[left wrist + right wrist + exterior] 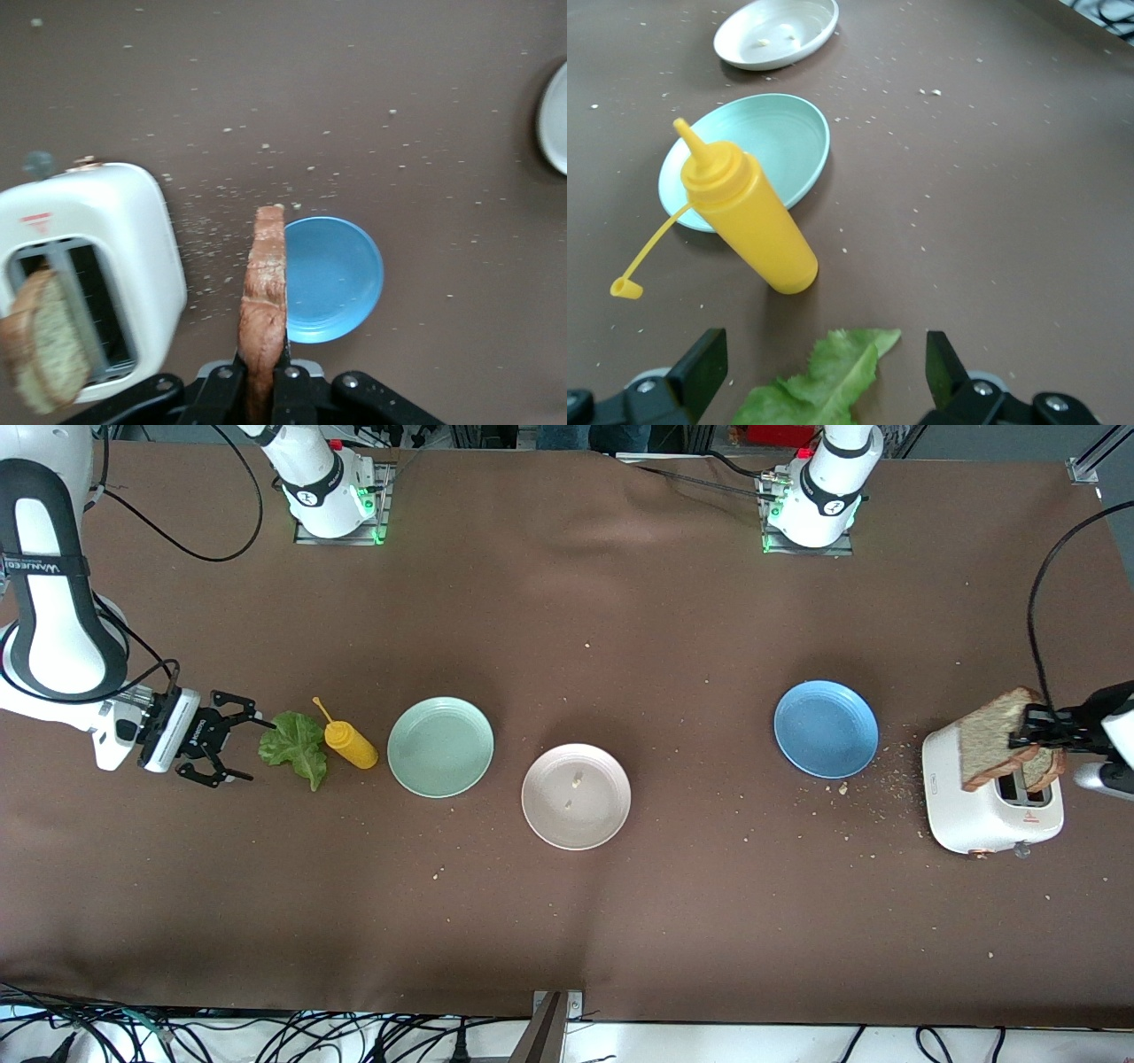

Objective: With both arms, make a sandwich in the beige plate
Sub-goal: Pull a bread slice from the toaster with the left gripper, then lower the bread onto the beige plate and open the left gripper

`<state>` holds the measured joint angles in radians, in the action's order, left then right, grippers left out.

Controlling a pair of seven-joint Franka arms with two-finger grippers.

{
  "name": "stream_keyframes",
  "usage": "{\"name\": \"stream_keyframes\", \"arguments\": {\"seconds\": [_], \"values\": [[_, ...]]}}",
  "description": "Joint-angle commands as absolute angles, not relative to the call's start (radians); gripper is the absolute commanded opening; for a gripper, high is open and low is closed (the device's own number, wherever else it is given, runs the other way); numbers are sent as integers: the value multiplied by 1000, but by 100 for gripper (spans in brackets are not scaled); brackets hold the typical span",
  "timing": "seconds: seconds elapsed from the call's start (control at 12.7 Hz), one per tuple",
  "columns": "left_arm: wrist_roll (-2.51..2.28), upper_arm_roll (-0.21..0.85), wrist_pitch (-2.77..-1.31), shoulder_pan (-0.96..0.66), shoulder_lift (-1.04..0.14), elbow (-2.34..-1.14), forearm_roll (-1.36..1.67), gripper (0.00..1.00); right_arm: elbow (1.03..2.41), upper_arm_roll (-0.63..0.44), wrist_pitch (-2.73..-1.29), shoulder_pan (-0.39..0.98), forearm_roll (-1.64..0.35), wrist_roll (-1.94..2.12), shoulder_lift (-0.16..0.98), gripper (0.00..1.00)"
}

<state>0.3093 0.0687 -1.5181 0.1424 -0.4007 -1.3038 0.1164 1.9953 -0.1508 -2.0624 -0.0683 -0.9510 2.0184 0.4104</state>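
The cap's strap (658,238) sticks out from the yellow squeeze bottle's neck, so I expect the cap to come along, held out to the side, when I tilt the bottle.
My left gripper (1032,731) is shut on a brown bread slice (990,737) and holds it upright just above the white toaster (983,815). In the left wrist view the slice (266,283) stands edge-on between the closed fingers of that gripper (262,356). A second slice (1048,766) sits in the toaster slot, and it also shows in the left wrist view (40,354). My right gripper (252,750) is open beside the green lettuce leaf (292,746), which lies on the cloth between its fingers (822,359). The beige plate (576,796) holds only crumbs.
A yellow squeeze bottle (350,744) stands between the lettuce and the mint-green plate (440,746). A blue plate (826,728) sits between the beige plate and the toaster. Crumbs are scattered on the brown cloth round the toaster.
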Motion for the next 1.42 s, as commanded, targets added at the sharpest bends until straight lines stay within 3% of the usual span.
{"name": "stream_keyframes", "arguments": {"seconds": [0.0,0.32,0.63,1.1,1.34], "values": [[153,61,-1511,30,-515,-1287,311,0,1982,-147,-1947,-106,-1090,2237,487,99],[42,60,-1617,-141,-687,-1273,619,0,1907,-144,-1789,-117,-1150,2417,632,99],[-27,60,-1701,-230,-762,-1276,967,0,1770,-123,-1610,-117,-1150,2436,782,99],[32,61,-2081,-354,-876,-1276,1089,0,1730,-114,-1549,-115,-1229,2445,839,96],[124,61,-2115,-377,-900,-1276,1120,0,1732,-95,-1529,-113,-1235,2447,848,92]]}}
